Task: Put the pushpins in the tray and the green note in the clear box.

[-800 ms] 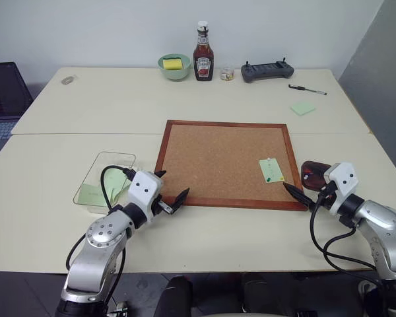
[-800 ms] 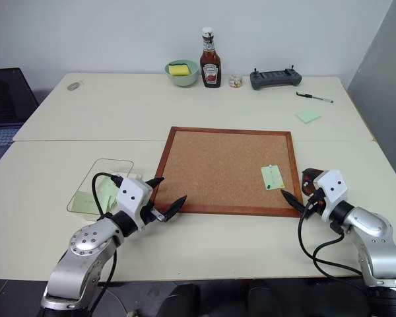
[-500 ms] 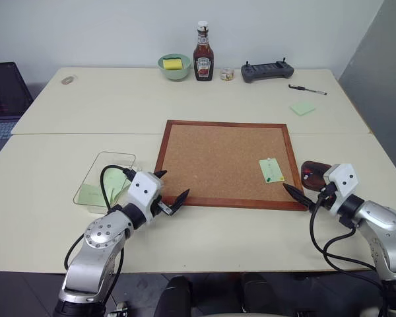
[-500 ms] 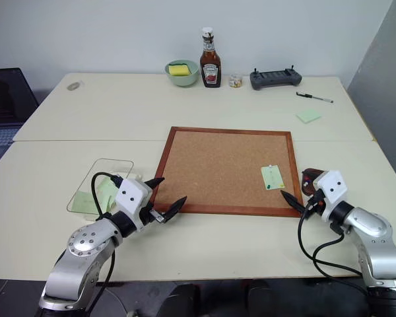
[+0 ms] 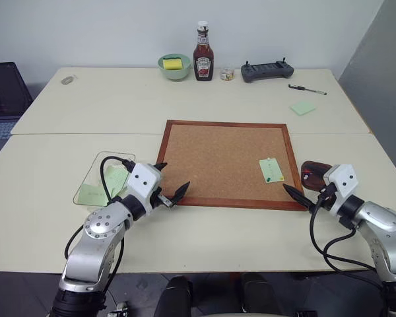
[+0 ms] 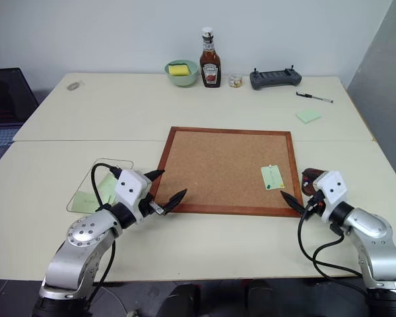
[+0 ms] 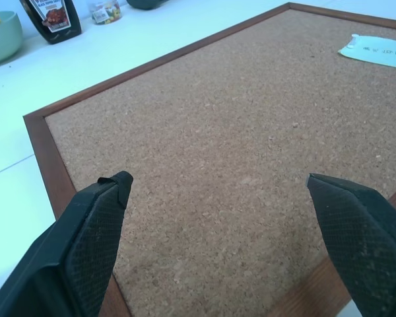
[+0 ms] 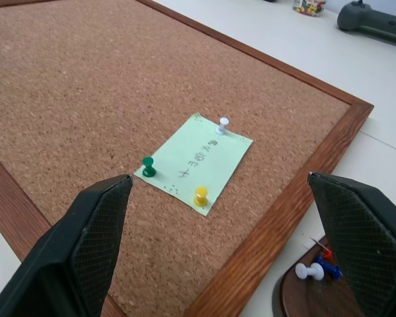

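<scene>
The green note (image 8: 195, 162) will curl up from the green pushpin when the robot pulls the white and yellow pushpins, since the unpinned far corner (image 8: 197, 116) is already curling slightly.
The green note (image 8: 195, 160) lies on the cork board (image 5: 221, 158) near its right edge, pinned by three pushpins: white (image 8: 222, 123), green (image 8: 148, 166) and yellow (image 8: 200, 195). The dark red tray (image 5: 312, 170) sits just right of the board with a few loose pins (image 8: 315, 266) in it. The clear box (image 5: 109, 156) stands left of the board with pale green slips inside. My left gripper (image 5: 172, 179) is open over the board's front left corner. My right gripper (image 5: 297, 186) is open at the front right corner, a short way in front of the note.
Along the table's far edge stand a ketchup bottle (image 5: 203, 53), a green bowl (image 5: 175, 66) with a yellow sponge, a small jar (image 5: 227, 74) and a dark controller (image 5: 267, 70). A pen (image 5: 307, 90) and a green pad (image 5: 303, 108) lie at the far right. A laptop (image 5: 3, 92) is at the left.
My left gripper has moved a little forward toward the board's front left corner. The right gripper has stayed where it was.
</scene>
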You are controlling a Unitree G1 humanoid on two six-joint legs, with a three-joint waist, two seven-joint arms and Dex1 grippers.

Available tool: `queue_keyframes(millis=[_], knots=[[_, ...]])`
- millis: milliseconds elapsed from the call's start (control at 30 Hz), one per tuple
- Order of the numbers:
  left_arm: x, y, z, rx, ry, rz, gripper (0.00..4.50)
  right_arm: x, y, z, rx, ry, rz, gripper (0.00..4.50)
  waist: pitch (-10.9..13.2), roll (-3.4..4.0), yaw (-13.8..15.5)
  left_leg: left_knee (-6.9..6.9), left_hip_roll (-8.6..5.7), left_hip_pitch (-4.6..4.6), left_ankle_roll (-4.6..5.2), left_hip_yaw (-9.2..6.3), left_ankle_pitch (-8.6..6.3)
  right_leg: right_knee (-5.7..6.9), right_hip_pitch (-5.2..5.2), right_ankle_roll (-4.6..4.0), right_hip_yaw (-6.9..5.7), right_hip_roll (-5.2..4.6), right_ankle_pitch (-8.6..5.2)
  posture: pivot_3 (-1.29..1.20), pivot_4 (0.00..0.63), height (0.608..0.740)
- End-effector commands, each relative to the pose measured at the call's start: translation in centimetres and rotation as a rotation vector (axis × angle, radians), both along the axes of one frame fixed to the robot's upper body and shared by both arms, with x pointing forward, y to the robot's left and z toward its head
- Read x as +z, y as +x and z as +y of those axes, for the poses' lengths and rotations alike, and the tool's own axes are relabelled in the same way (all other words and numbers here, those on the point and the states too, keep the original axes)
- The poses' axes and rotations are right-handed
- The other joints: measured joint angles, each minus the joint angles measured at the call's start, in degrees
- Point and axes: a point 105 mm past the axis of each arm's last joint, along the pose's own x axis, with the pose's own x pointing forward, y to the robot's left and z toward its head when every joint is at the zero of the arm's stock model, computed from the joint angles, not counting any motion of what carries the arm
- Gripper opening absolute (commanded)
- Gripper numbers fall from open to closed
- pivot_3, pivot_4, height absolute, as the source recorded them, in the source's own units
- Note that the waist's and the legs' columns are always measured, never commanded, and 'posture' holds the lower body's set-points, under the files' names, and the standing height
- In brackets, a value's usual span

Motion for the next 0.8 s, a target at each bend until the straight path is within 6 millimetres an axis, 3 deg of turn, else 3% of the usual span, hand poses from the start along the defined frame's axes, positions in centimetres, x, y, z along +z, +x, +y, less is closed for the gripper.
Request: queue_keyframes(millis=[33,100,233,400,567,800], knots=[[1.1,-0.2,-0.6,-0.034,-0.026,-0.039,4.49,2.0,-0.1,0.5,0.028,0.002,-0.062,4.50,0.00,0.00,0.00,0.00,0.00,0.00,0.00,0.00,0.00,0.00,0.00,0.00,0.00,0.00,0.00,0.00,0.150,0.740],[1.3,-0.3,-1.1,-0.064,-0.041,-0.040,4.49,2.0,-0.3,0.6,0.029,-0.001,-0.063,4.50,0.00,0.00,0.00,0.00,0.00,0.00,0.00,0.00,0.00,0.00,0.00,0.00,0.00,0.00,0.00,0.00,0.150,0.740],[1.6,-0.6,-2.2,-0.137,-0.053,-0.054,3.92,2.1,-0.6,0.8,0.035,0.004,-0.059,4.50,0.00,0.00,0.02,0.00,0.00,0.00,0.00,0.00,0.00,0.00,0.00,0.00,0.00,0.00,0.00,0.00,0.150,0.740],[1.6,-0.1,-3.6,-0.196,-0.061,-0.055,2.87,1.9,-1.3,1.2,0.053,0.036,-0.019,4.50,0.00,0.00,0.05,0.00,0.00,0.00,0.00,0.00,0.00,0.00,0.01,0.00,0.00,0.00,0.00,0.00,0.150,0.740],[1.0,1.8,-5.7,-0.235,-0.052,-0.035,1.94,1.8,-1.7,1.6,0.059,0.027,-0.018,4.50,0.00,0.00,0.01,0.02,-0.01,-0.01,0.00,-0.01,0.00,0.00,0.02,0.00,-0.02,0.00,0.00,0.00,0.150,0.740],[0.2,3.1,-8.6,-0.319,-0.049,-0.005,0.60,1.8,-1.1,2.2,0.019,0.033,-0.012,4.50,0.00,0.00,0.00,0.02,-0.01,0.00,0.00,-0.01,0.00,0.00,0.02,0.00,-0.02,0.01,0.00,0.00,0.150,0.740]])
